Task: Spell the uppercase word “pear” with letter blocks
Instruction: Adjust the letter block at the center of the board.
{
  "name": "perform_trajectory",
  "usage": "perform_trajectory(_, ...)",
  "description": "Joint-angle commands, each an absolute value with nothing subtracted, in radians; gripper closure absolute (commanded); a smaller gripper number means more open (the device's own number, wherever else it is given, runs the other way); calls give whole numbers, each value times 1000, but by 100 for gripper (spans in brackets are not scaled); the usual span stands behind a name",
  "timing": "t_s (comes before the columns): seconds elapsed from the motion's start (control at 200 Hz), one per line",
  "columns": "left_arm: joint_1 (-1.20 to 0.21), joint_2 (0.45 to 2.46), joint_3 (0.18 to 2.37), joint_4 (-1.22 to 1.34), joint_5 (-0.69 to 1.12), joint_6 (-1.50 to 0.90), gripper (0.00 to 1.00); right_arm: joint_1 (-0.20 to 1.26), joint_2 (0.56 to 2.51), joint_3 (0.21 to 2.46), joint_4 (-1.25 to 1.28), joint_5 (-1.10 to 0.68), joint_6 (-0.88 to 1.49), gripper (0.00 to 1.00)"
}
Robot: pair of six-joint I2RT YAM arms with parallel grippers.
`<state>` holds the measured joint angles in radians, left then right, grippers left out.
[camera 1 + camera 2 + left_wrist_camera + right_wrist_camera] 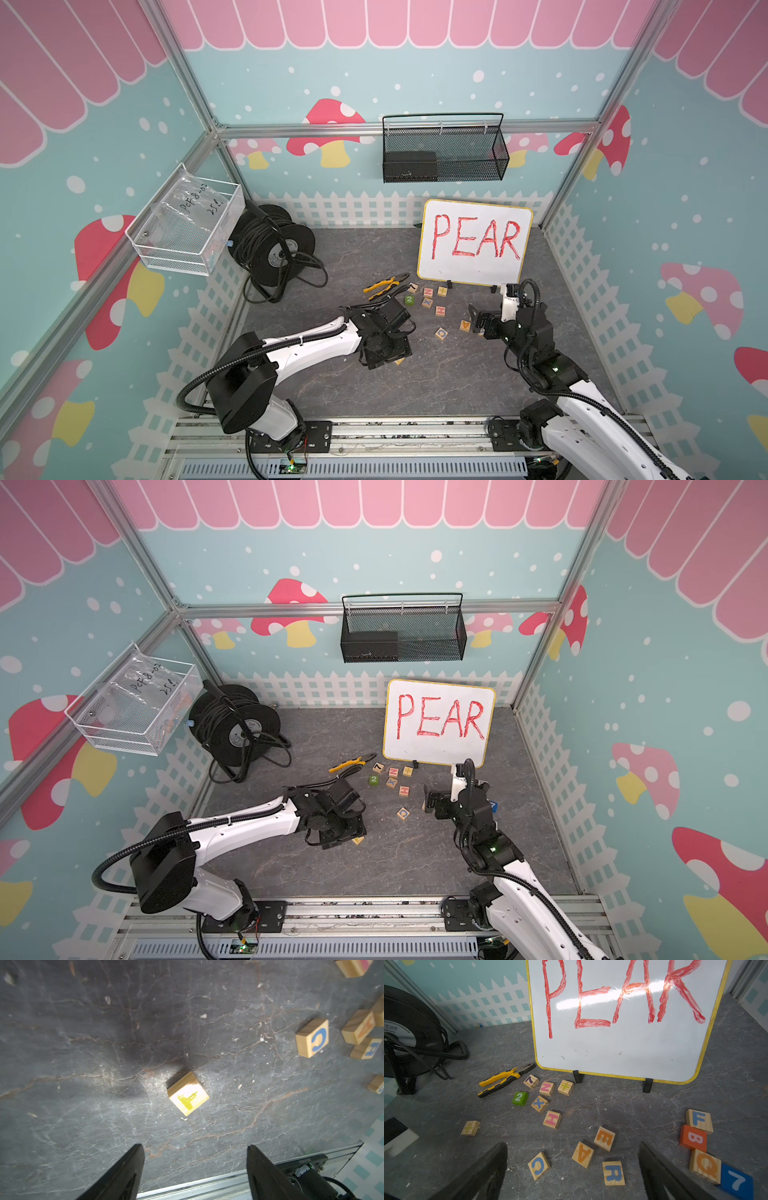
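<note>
The wooden block with the yellow letter (188, 1094) is at an angle to the front rail, so next my left gripper grips the block by its sides (180, 1084) and turns it square.
Under my open right gripper (572, 1145) lie three letter blocks flat on the grey floor: the orange E (604, 1138), the orange A (582, 1154) and the blue R (613, 1173). Nothing is between its fingers. In a top view the A (465, 325) shows beside the right gripper (478, 322), which hides the E and R. My left gripper (195, 1147) hangs open above a lone wooden block (188, 1094) with a yellow character partly washed out by glare, which I cannot read. That block peeks out beneath the left gripper (388, 359) in both top views.
A blue C block (539, 1165) lies left of the A. Further back sit the H (552, 1119), X, N, a green 2 (520, 1098) and pliers (506, 1079). F, B, Q and a blue 7 (737, 1181) cluster at right. The whiteboard (473, 241) and cable reel (270, 249) stand behind.
</note>
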<state>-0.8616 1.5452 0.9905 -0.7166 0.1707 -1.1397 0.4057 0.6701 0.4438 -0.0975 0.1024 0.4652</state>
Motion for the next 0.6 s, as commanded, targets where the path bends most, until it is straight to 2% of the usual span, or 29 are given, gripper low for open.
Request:
perform_trajectory(0.0,-837,1581,979,-671,240,-1236,22,401,631,426,-85,43,459,1)
perform_trajectory(0.21,-824,1654,994,-616,287,-1255,26,401,546,404,-75,-39,437,1)
perform_trajectory(0.596,-811,1748,1032,-611,300,-1252,32,401,533,404,-115,8,437,1)
